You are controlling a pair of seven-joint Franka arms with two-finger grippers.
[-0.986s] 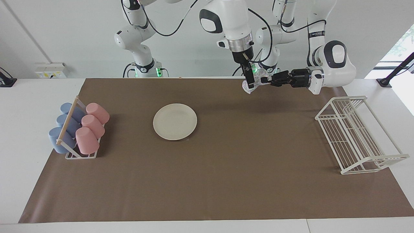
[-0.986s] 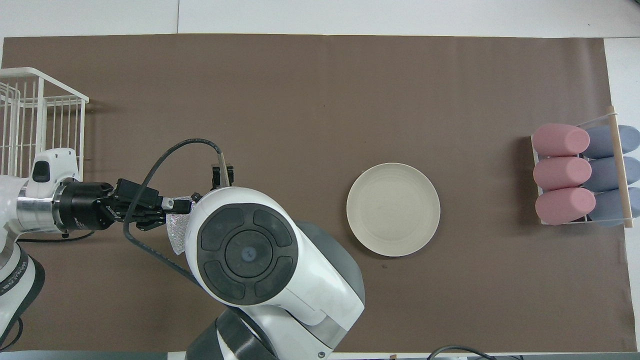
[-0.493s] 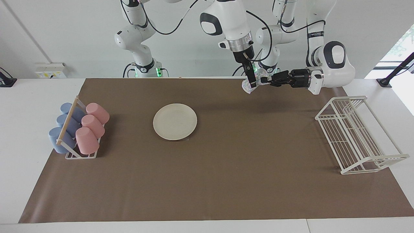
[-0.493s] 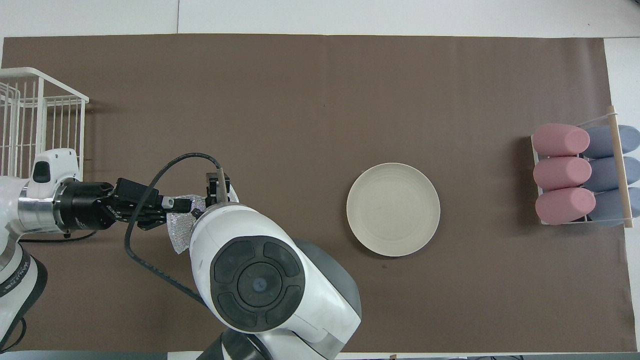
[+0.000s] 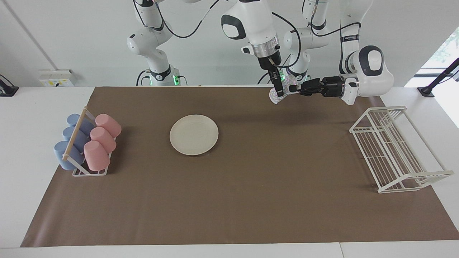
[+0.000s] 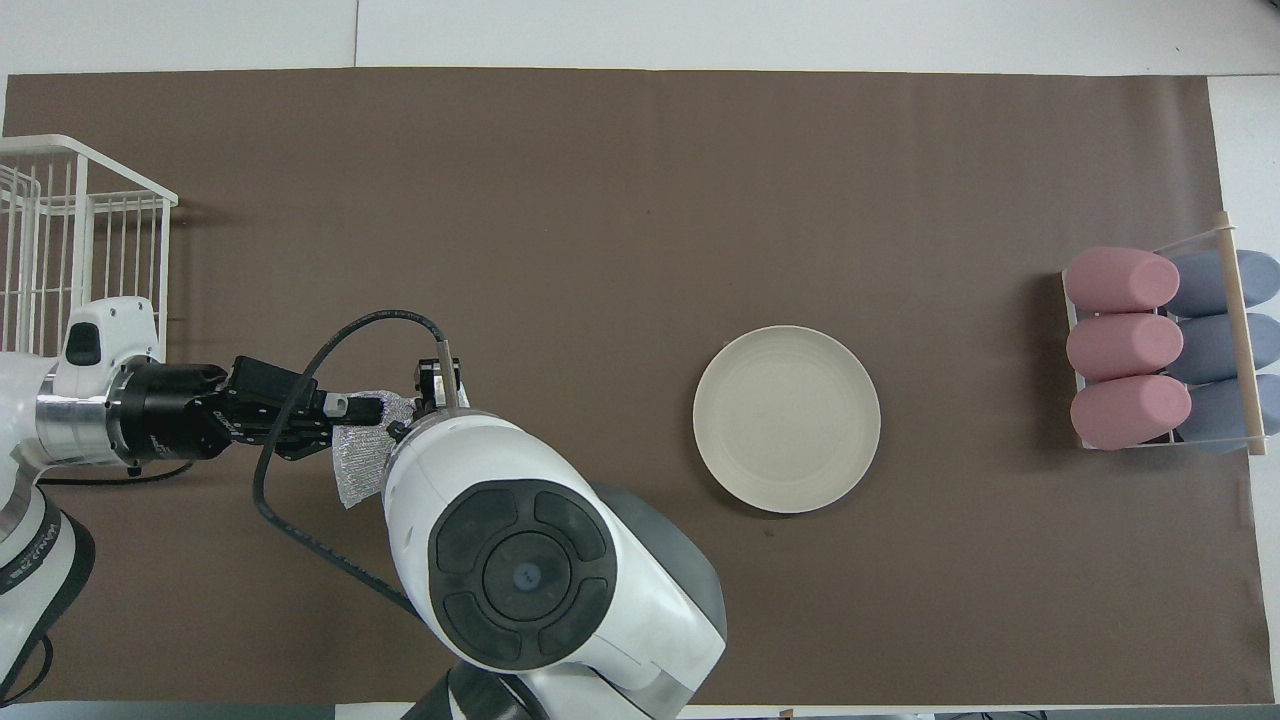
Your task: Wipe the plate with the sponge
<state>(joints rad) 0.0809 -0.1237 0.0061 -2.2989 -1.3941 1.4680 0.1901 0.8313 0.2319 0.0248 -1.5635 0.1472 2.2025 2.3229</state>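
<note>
My left gripper is holding the sponge (image 6: pixel 363 451) and my right gripper is still closing on it, far from the plate. Next, once my right gripper has it, my left gripper lets go and moves away before my right gripper wipes the plate (image 6: pixel 787 419).
The cream-white plate (image 5: pixel 194 134) lies flat on the brown mat, also in the overhead view (image 6: pixel 787 419). The silvery sponge (image 5: pixel 274 97) hangs in the air over the mat, about midway between its near and far edges, toward the left arm's end, well away from the plate. My left gripper (image 5: pixel 293 88) reaches in level and is shut on the sponge (image 6: pixel 358 470). My right gripper (image 5: pixel 278 91) points down against the same sponge from above. In the overhead view the left gripper (image 6: pixel 375 408) shows, and the right arm's body hides most of the right gripper (image 6: pixel 438 385).
A rack of pink and blue cups (image 5: pixel 88 143) stands at the right arm's end of the mat (image 6: pixel 1165 350). A white wire rack (image 5: pixel 394 150) stands at the left arm's end (image 6: pixel 70 240).
The right arm has drawn slightly back toward the robots, its gripper staying at the sponge. The left gripper and the sponge have hardly moved. The plate has not moved.
</note>
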